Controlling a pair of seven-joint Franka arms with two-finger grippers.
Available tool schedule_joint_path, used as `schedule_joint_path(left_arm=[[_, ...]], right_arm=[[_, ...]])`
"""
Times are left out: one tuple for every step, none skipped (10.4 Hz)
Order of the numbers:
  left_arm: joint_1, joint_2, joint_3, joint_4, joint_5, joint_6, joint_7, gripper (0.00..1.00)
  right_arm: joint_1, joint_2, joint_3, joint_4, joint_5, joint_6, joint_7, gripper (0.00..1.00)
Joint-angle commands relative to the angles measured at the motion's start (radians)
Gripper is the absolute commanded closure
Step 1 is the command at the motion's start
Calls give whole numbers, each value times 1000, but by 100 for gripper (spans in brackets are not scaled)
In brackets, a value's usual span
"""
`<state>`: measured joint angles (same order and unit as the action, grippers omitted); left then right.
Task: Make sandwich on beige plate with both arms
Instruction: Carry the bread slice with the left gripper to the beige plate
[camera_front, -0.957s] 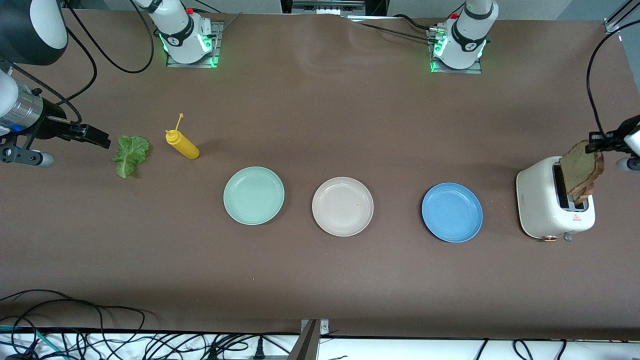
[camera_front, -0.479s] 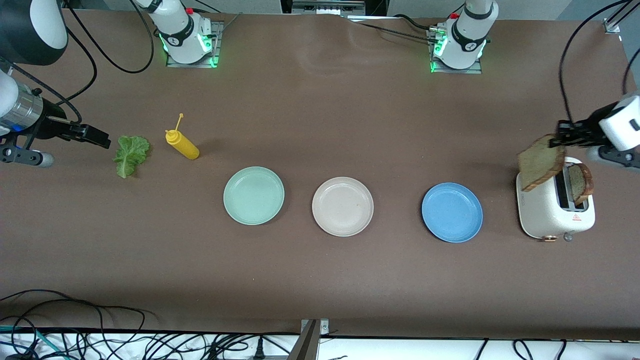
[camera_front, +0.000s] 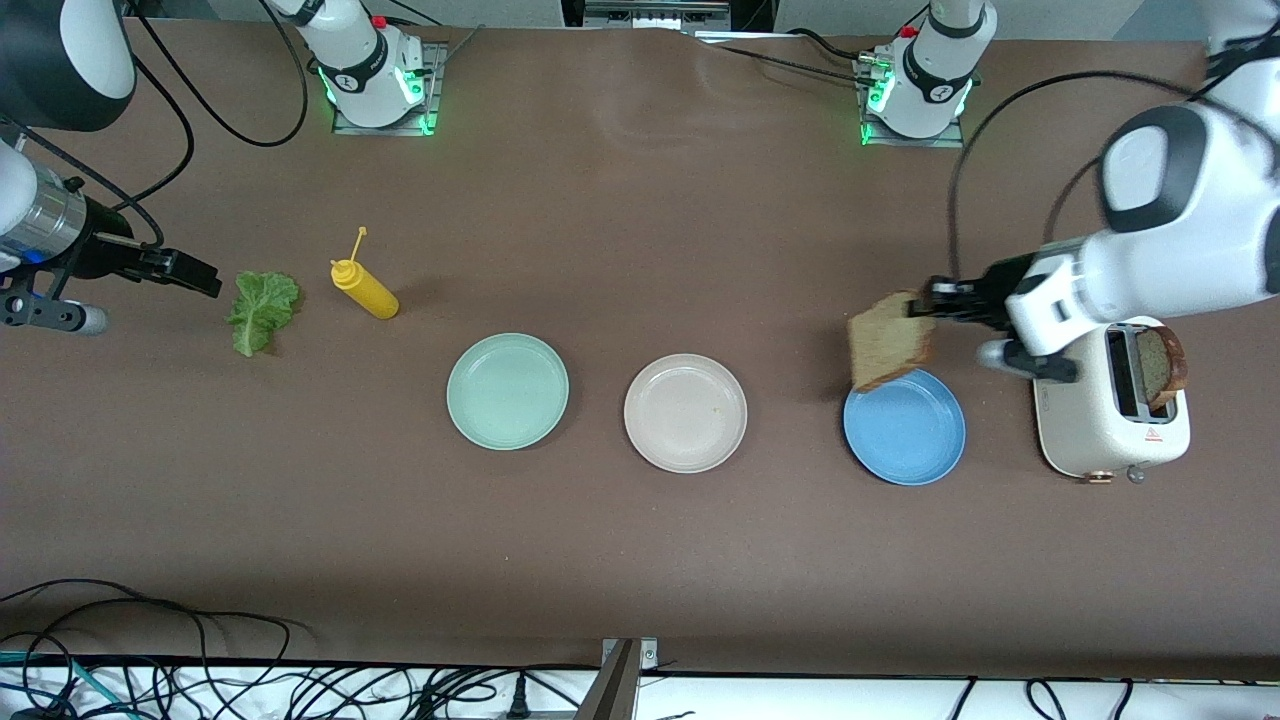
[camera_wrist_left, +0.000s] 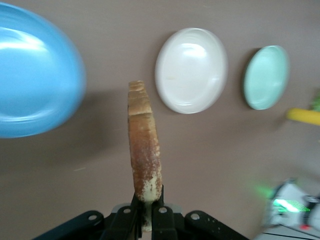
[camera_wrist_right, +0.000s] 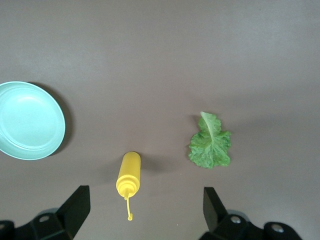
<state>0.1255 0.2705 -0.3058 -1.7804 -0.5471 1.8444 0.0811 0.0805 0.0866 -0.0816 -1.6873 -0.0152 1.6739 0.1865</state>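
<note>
The bread slice (camera_front: 888, 342) is in my left gripper, held by its crust edge and hanging down from the fingers. I keep carrying it until it lies on the empty beige plate (camera_front: 685, 413).
My left gripper (camera_front: 922, 305) is shut on the crust edge of a speckled tan bread slice (camera_front: 889, 341), which hangs over the rim of the blue plate (camera_front: 905, 430). In the left wrist view the slice (camera_wrist_left: 144, 140) stands edge-on between the fingers of the left gripper (camera_wrist_left: 148, 220), and the beige plate (camera_wrist_left: 191, 70) lies bare ahead of it. In the front view the beige plate (camera_front: 685, 412) sits mid-table. A second slice (camera_front: 1160, 365) stands in the toaster (camera_front: 1085, 420). My right gripper (camera_front: 205, 279) waits open over the table beside the lettuce leaf (camera_front: 263, 308), nothing between its fingers (camera_wrist_right: 75, 210).
A mint green plate (camera_front: 507, 391) lies beside the beige one, toward the right arm's end. A yellow squeeze bottle (camera_front: 366, 291) lies on its side between the lettuce and that plate. Cables run along the table's front edge.
The left gripper has carried the bread slice from above the toaster toward the middle, to over the blue plate's rim. The right arm has not moved.
</note>
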Motion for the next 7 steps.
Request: schedule_joint_path(left_arm=[[-75, 125, 2, 32, -88, 112, -12, 100], [-123, 163, 2, 35, -123, 157, -9, 100], [-173, 199, 2, 38, -163, 230, -6, 100], [-206, 238, 1, 82, -163, 281, -14, 100], [-228, 265, -1, 113, -168, 286, -21, 100], [-234, 279, -1, 116, -183, 292, -24, 100], [-242, 303, -1, 131, -191, 303, -20, 100]], right_arm=[[-4, -4, -1, 3, 14, -11, 2, 0], [-4, -4, -3, 3, 14, -11, 2, 0], [-4, -4, -7, 3, 15, -11, 1, 0], [-4, -4, -7, 3, 14, -11, 1, 0], [-4, -4, -7, 3, 15, -11, 1, 0], [-4, -4, -7, 3, 15, -11, 1, 0], [-4, -4, -7, 3, 14, -11, 1, 0]])
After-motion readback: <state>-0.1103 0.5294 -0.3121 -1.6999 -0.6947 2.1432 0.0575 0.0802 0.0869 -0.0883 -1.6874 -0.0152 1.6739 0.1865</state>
